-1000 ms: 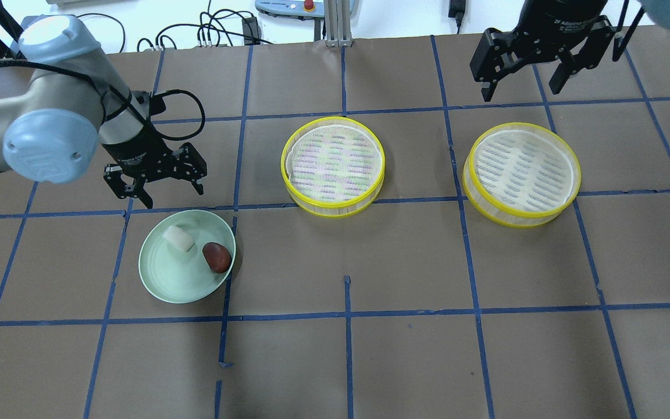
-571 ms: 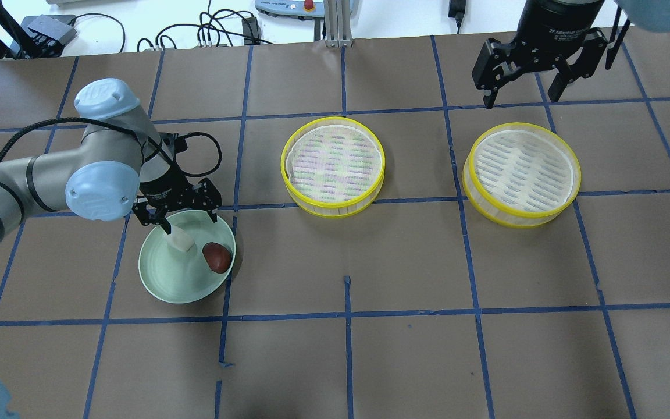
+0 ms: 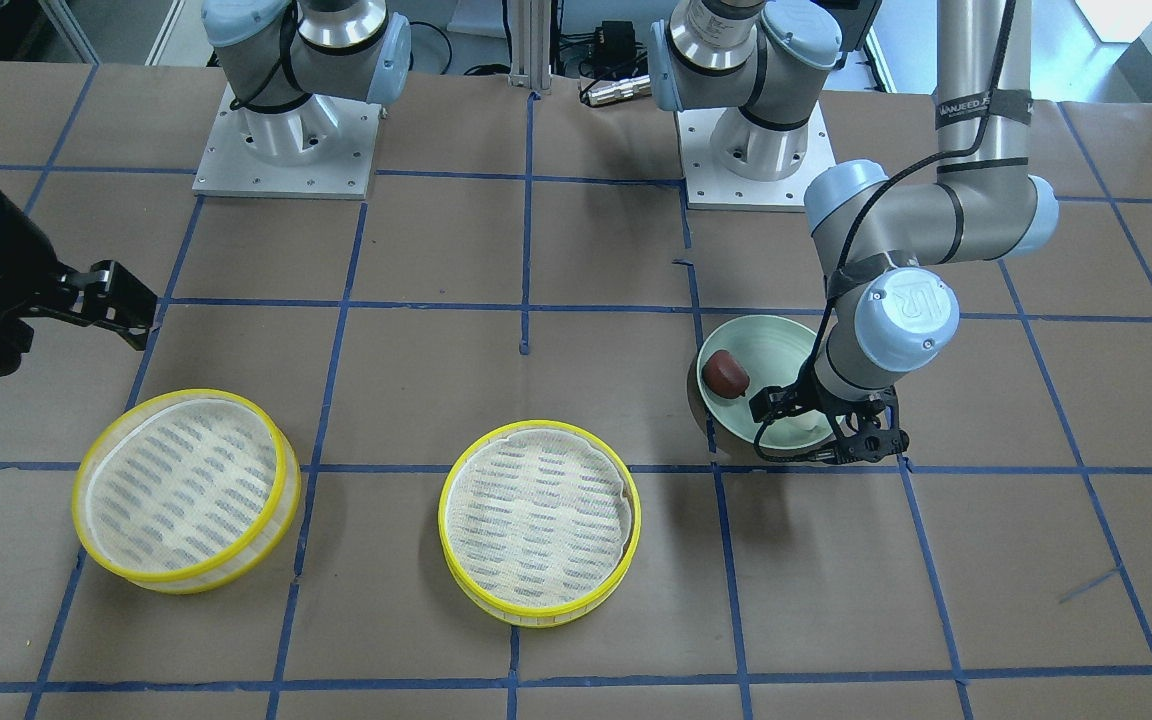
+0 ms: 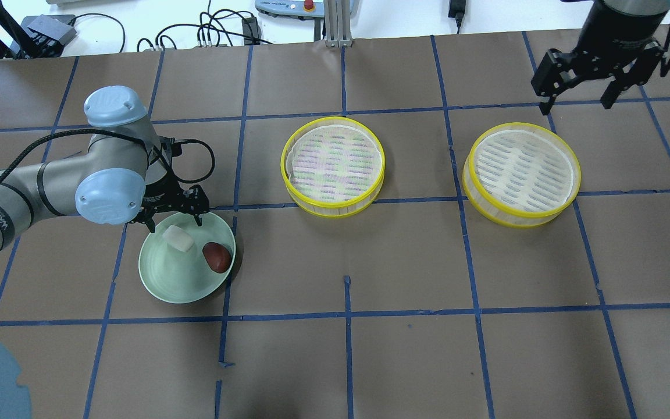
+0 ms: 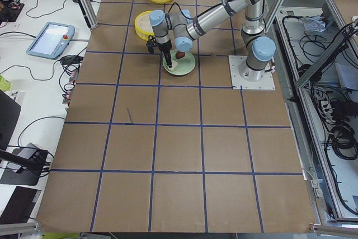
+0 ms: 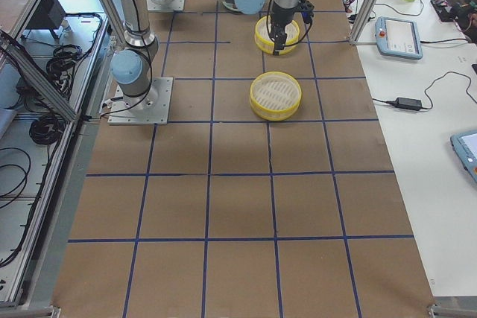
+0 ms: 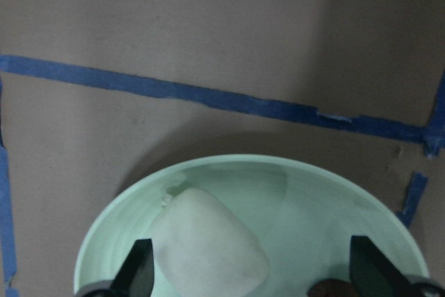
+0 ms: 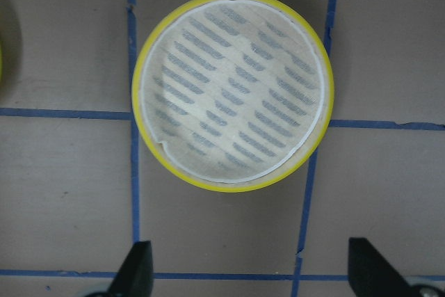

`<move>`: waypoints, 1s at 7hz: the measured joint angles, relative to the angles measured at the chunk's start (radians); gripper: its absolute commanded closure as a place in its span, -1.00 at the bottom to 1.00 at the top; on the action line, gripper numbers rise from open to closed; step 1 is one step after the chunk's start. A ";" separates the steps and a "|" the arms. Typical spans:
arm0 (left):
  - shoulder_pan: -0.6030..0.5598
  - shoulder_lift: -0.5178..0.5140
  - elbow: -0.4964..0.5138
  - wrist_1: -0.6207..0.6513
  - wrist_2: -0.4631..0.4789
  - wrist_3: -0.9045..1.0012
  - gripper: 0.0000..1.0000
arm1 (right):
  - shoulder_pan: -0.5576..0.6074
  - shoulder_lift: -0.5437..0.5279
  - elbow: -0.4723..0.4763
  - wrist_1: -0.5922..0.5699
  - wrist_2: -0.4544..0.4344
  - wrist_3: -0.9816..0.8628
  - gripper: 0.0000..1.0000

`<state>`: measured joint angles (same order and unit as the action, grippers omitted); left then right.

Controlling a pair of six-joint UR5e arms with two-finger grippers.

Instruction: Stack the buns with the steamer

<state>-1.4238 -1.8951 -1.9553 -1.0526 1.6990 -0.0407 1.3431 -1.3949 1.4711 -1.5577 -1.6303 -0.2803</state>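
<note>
The white bun (image 7: 207,250) shows a puffy, uneven outline (image 7: 243,225), so it will squeeze narrow between the fingers when the robot lifts it.
The white bun (image 4: 178,238) and the reddish-brown bun (image 4: 217,256) lie in the pale green plate (image 4: 172,288). My left gripper (image 4: 172,221) is open and low over the plate's far rim. In the left wrist view the white bun (image 7: 208,248) lies between the fingers, close to one finger (image 7: 139,273); the brown bun (image 7: 334,289) just shows at the bottom edge. Two yellow-rimmed steamer trays stand empty, one in the middle (image 4: 333,166) and one on the right (image 4: 522,173). My right gripper (image 4: 576,96) is open, raised beyond the right steamer (image 8: 233,92).
Brown paper with a blue tape grid covers the table (image 4: 405,262). Cables and a controller (image 4: 294,7) lie past the far edge. In the front-facing view the plate (image 3: 766,335) lies under the left wrist and the steamers (image 3: 539,520) (image 3: 186,488) lie apart from it.
My left gripper came down from beyond the plate to its far rim over the white bun, then shifted slightly left. My right gripper moved right. The buns stayed put.
</note>
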 measured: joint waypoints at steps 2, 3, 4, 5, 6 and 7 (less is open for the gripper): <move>0.001 -0.019 -0.005 -0.009 0.017 -0.002 0.86 | -0.101 0.015 0.106 -0.160 -0.013 -0.128 -1.00; 0.002 -0.022 -0.005 -0.010 0.016 0.000 1.00 | -0.122 0.041 0.159 -0.268 -0.021 -0.167 -1.00; 0.002 -0.021 -0.003 -0.011 0.014 0.000 1.00 | -0.133 0.080 0.187 -0.358 -0.021 -0.179 -1.00; 0.002 -0.015 0.004 -0.010 0.010 -0.005 1.00 | -0.138 0.134 0.199 -0.436 -0.017 -0.182 -1.00; 0.001 -0.004 0.015 -0.010 -0.002 -0.015 1.00 | -0.140 0.188 0.204 -0.502 -0.013 -0.183 -1.00; -0.001 0.009 0.042 -0.028 -0.034 -0.040 1.00 | -0.142 0.219 0.208 -0.532 -0.012 -0.178 -0.99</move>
<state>-1.4244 -1.8860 -1.9130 -1.0806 1.6648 -0.0806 1.2011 -1.1756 1.6793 -2.0897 -1.6419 -0.4579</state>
